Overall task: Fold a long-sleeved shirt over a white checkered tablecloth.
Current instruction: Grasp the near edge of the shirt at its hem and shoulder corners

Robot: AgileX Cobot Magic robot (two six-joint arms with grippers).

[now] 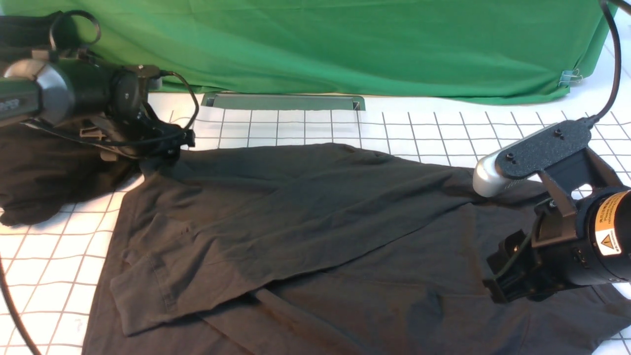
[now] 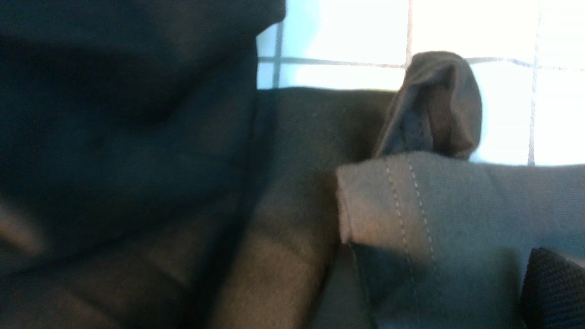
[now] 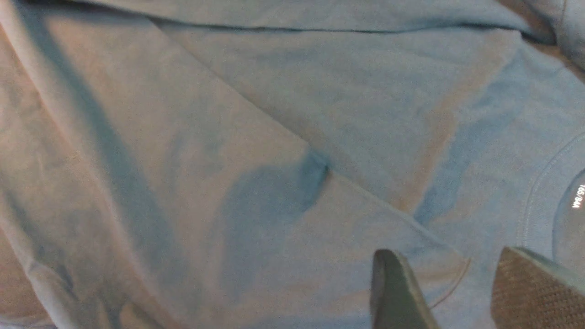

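Observation:
The shirt's near half will cover the shirt's slantwise part when I fold that half over, because the slantwise part lies flat inside the shirt's outline.
The dark long-sleeved shirt lies spread over the white checkered tablecloth, with one part folded slantwise across its body. My left gripper is at the shirt's far left corner. In the left wrist view a stitched edge of the shirt lies across the left gripper. It hides one finger; the other fingertip stands far off, so the jaws are open. My right gripper hovers open over the shirt's right part. Its two fingers are apart with flat cloth beneath, beside the collar's white label.
A shapeless black cloth heap lies at the left behind my left arm. A green backdrop cloth hangs at the back, with a narrow recessed slot in the table before it. A cable runs up from the right arm.

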